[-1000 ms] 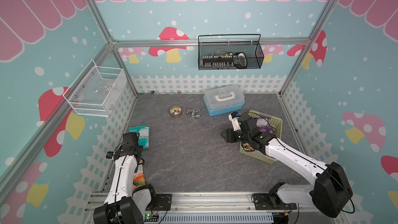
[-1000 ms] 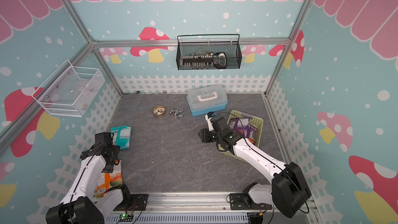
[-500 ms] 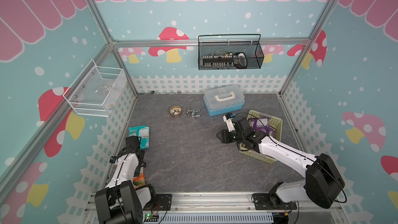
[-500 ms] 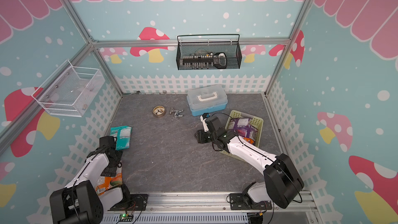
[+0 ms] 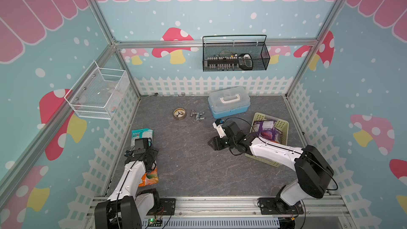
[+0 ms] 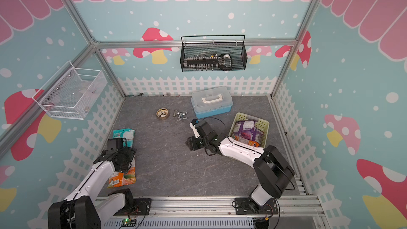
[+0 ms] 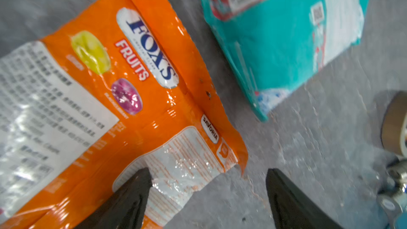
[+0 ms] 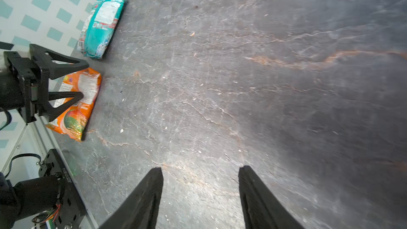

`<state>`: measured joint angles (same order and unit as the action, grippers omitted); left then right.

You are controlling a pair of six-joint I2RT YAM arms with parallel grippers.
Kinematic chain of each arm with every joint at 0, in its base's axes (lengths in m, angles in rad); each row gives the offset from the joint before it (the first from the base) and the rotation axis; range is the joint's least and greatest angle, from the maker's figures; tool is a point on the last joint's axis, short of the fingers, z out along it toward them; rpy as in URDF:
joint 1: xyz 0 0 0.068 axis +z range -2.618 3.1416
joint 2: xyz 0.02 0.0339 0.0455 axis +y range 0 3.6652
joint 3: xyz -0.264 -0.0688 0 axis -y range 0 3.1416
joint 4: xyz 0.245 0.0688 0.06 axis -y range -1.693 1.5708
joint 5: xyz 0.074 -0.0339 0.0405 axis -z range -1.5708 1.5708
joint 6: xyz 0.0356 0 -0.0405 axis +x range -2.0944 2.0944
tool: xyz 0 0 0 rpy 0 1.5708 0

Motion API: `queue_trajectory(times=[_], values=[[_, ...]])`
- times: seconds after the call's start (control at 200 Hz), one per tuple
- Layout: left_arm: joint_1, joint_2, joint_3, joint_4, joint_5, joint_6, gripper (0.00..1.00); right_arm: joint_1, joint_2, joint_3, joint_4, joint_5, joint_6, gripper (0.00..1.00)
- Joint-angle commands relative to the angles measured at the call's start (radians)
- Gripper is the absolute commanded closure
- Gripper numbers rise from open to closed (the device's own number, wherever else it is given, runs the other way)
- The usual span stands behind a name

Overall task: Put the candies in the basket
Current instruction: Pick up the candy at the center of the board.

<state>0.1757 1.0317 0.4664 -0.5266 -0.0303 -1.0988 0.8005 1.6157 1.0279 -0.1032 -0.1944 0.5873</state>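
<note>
I should take the bag's free edge [image 7: 210,96] with my right gripper and bring the bag over, because the orange bag [image 6: 123,178] is under my left gripper, far across from the basket.
An orange candy bag [image 7: 132,84] lies on the floor at the front left, also seen in a top view [image 5: 150,177]. A teal candy bag [image 7: 275,40] lies just behind it by the left fence [image 5: 142,134]. My left gripper [image 7: 209,171] hangs open low over the orange bag's corner, one finger above the bag, the other above bare floor. The pale yellow-green basket [image 5: 284,124] at the right holds purple candy bags [image 5: 266,131]. My right gripper [image 8: 200,169] is open over bare floor left of the basket [image 5: 212,145], with nothing between its fingers.
A blue box with a clear lid [image 5: 229,102] stands at the back. A tape roll [image 5: 179,113] and a metal fitting [image 5: 197,115] lie left of it. A black wire basket [image 5: 235,56] hangs on the back wall, a white one [image 5: 99,93] on the left wall.
My right gripper has moved left, away from the basket, out over the floor. My left arm has moved right, and the orange bag has shifted right too; the arm's jaws are wide.
</note>
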Motion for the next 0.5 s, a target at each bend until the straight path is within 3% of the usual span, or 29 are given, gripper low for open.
queue_trajectory(times=[0.0,0.135,0.295,0.365,0.495], values=[[-0.076,0.008,-0.048,-0.021,0.152,-0.094,0.13,0.051,0.084,0.077,0.056,-0.058,0.013,0.39],[-0.183,-0.008,-0.015,-0.022,0.181,-0.124,0.14,0.120,0.221,0.206,0.064,-0.110,-0.006,0.40],[-0.182,-0.066,0.055,-0.055,0.119,-0.096,0.15,0.174,0.408,0.377,0.075,-0.214,-0.021,0.49],[-0.123,-0.071,0.069,-0.080,0.089,-0.073,0.17,0.191,0.476,0.450,0.075,-0.239,-0.025,0.54],[0.084,-0.050,0.037,-0.090,0.111,-0.023,0.20,0.213,0.594,0.585,0.033,-0.236,-0.054,0.57]])
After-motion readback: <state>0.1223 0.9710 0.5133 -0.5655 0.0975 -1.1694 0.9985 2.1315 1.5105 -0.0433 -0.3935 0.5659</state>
